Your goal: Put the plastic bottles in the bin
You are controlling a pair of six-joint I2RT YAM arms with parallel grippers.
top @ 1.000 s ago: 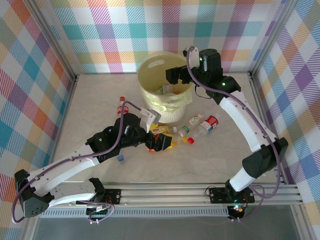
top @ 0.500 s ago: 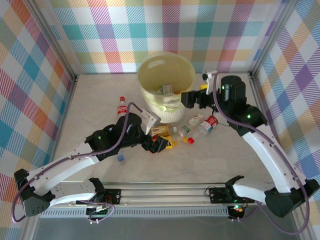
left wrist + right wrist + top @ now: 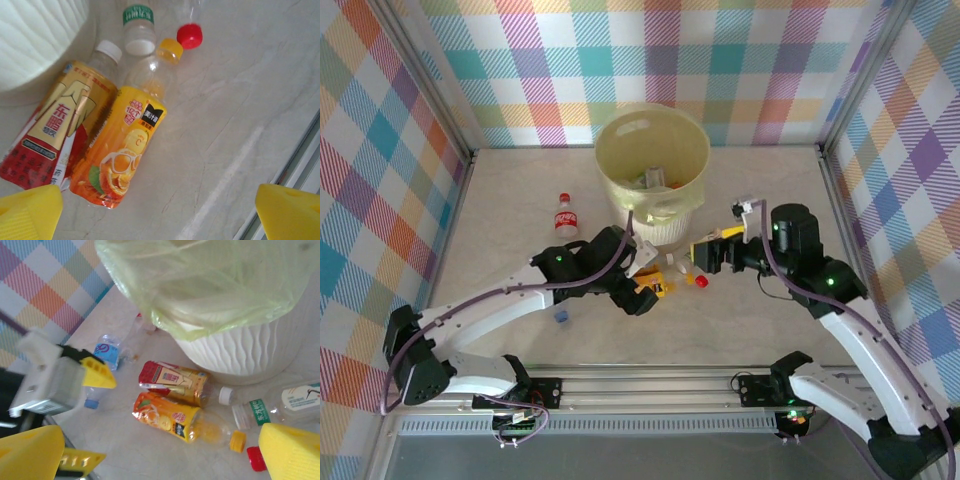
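The orange-label bottle is lying at a slant and off-centre below my left gripper. I should turn my left gripper in line with the bottle and grip the label close to the bottle's clear shoulder.
The bin is a white bucket with a green liner, and it holds several bottles. Just in front of it lie an orange-label bottle, a gold-and-red-label bottle and a clear green-label bottle. My left gripper hangs open beside the orange bottle's base, its yellow fingertips wide apart over bare table. My right gripper stands open above the same bottles, nothing between its fingers.
A red-label bottle lies alone left of the bin. A blue-label bottle with a blue cap lies by my left arm. A red cap sits near the bottle necks. The metal rail runs along the near edge.
My right arm has swung from over the bin down and forward to the bottles in front of it. My left gripper has come down toward the orange bottle.
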